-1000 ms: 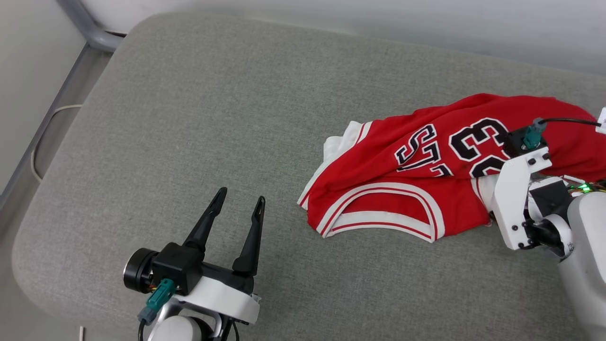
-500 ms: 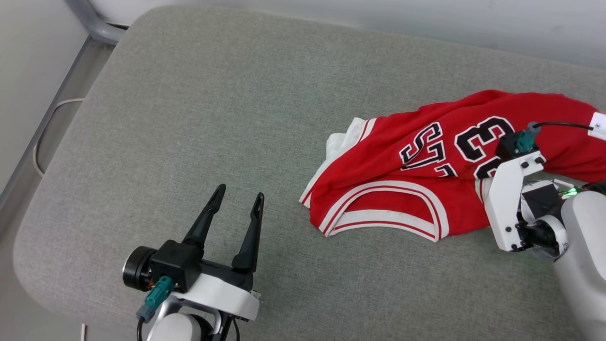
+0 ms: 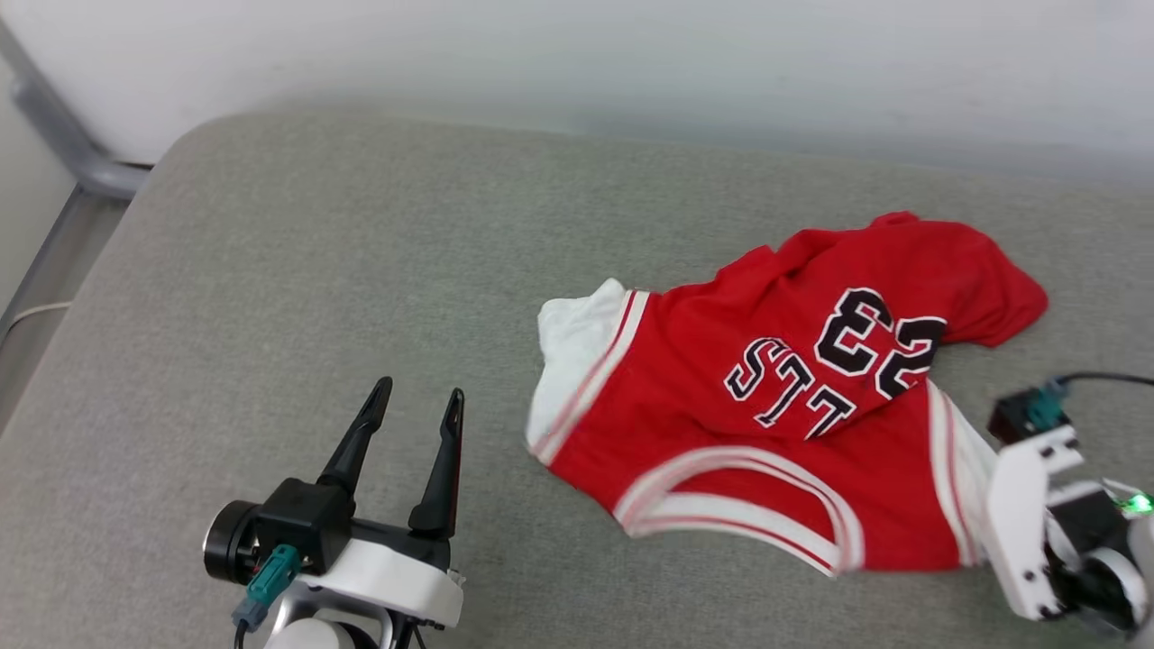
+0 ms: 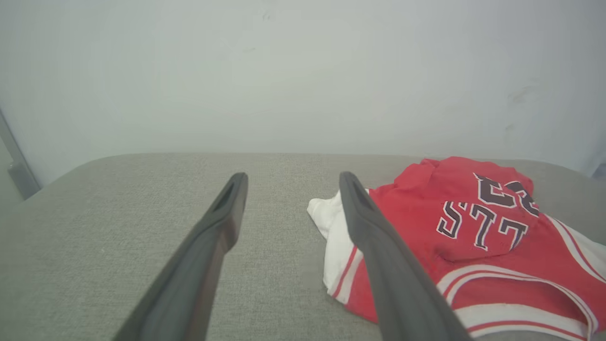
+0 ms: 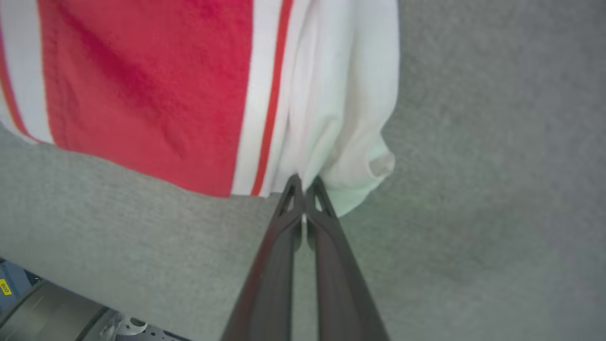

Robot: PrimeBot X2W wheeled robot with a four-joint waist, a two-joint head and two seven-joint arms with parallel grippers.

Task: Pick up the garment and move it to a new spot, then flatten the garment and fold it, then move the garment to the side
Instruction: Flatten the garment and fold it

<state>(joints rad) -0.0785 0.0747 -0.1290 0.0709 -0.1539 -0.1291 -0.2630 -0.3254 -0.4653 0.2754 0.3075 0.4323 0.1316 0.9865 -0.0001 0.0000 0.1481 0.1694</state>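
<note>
The lettering stops at a fold (image 3: 852, 415), so I expect the red jersey (image 3: 692, 368) to open out and show hidden letters when I lift it by both sleeves.
The red jersey (image 3: 766, 424) with white sleeves, striped trim and a black 23 lies crumpled on the right half of the grey cushion (image 3: 361, 270). My right gripper (image 5: 303, 182) is shut on the edge of its white sleeve (image 5: 341, 118), near the cushion's front right. In the head view the white wrist mount (image 3: 1028, 532) hides those fingers. My left gripper (image 3: 415, 406) stands open and empty over bare cushion, to the left of the jersey (image 4: 473, 237) and apart from it. The left fingers (image 4: 374, 237) point toward the wall.
A pale wall (image 3: 577, 63) runs behind the cushion. A grey metal bar (image 3: 54, 126) and a thin cable (image 3: 27, 314) lie off the cushion's left edge. The cushion's left half is bare grey fabric. Robot base parts (image 5: 57, 308) show below the cushion's front edge.
The head view has shifted, showing more wall. My right gripper has drawn the sleeve toward the front edge, and the jersey has swung so its far end now lies fully in sight. The left gripper keeps its pose.
</note>
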